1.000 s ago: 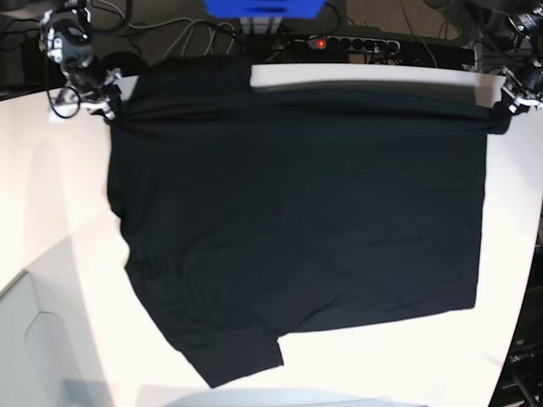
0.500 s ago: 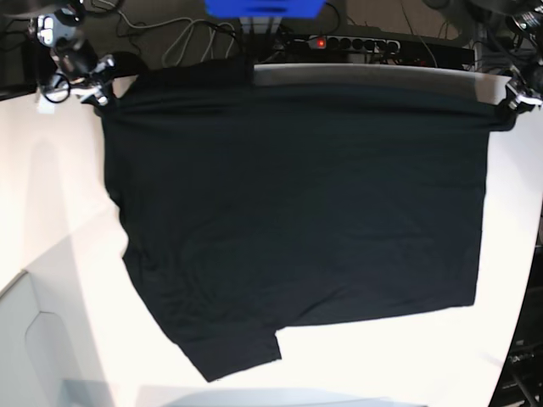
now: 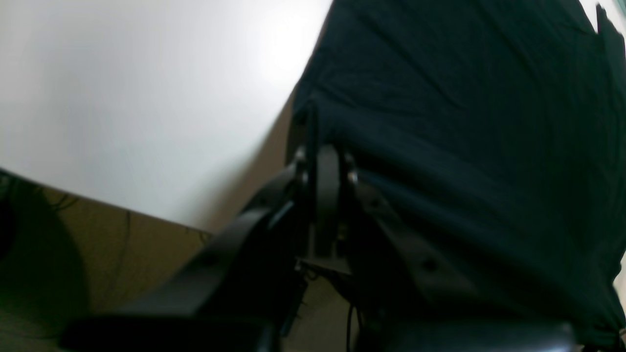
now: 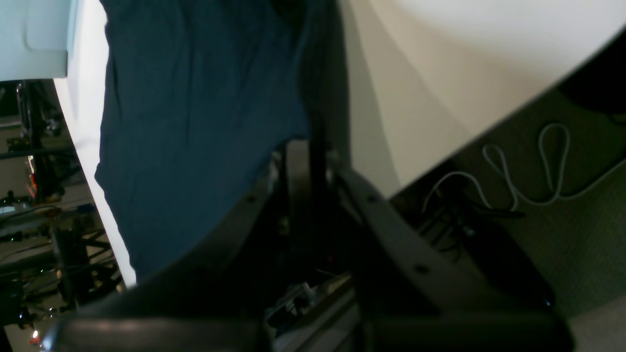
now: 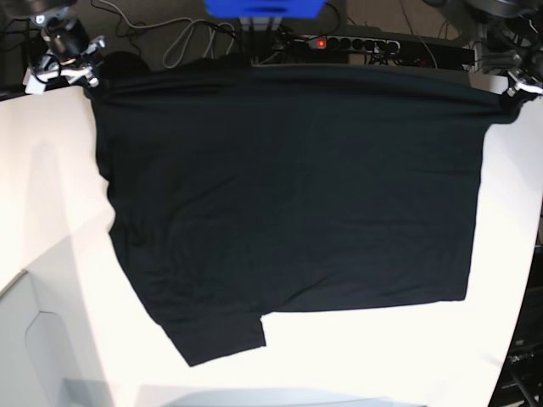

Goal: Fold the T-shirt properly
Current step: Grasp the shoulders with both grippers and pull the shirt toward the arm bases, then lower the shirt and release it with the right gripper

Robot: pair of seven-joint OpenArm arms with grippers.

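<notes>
The T-shirt's near edge [image 5: 297, 75] is held tight by my grippers at the table's near rim, so I should move both grippers outward over the table and put that edge down.
The black T-shirt [image 5: 288, 195] lies spread over the white table [image 5: 51, 220], its near edge stretched taut between my two grippers. My right gripper [image 5: 85, 75] is at the base view's far left and is shut on the shirt's near corner on that side. The right wrist view shows its closed fingers [image 4: 298, 161] pinching the fabric [image 4: 195, 112]. My left gripper [image 5: 512, 91] is at the base view's far right and is shut on the shirt's near corner on that side. The left wrist view shows its fingers [image 3: 325, 171] closed on the cloth [image 3: 464, 122]. One sleeve points to the base view's bottom left [image 5: 221, 339].
A power strip [image 5: 373, 44], cables [image 5: 182, 34] and a blue object [image 5: 263, 7] sit beyond the table's near rim, on my side. A pale grey box [image 5: 34, 339] stands at the base view's bottom left. The table's right edge [image 5: 517, 280] curves in near my left arm.
Both grippers have pulled the shirt's near edge back toward the table's near rim. The bare strip of table there is narrower, and the far hem has slid closer to me.
</notes>
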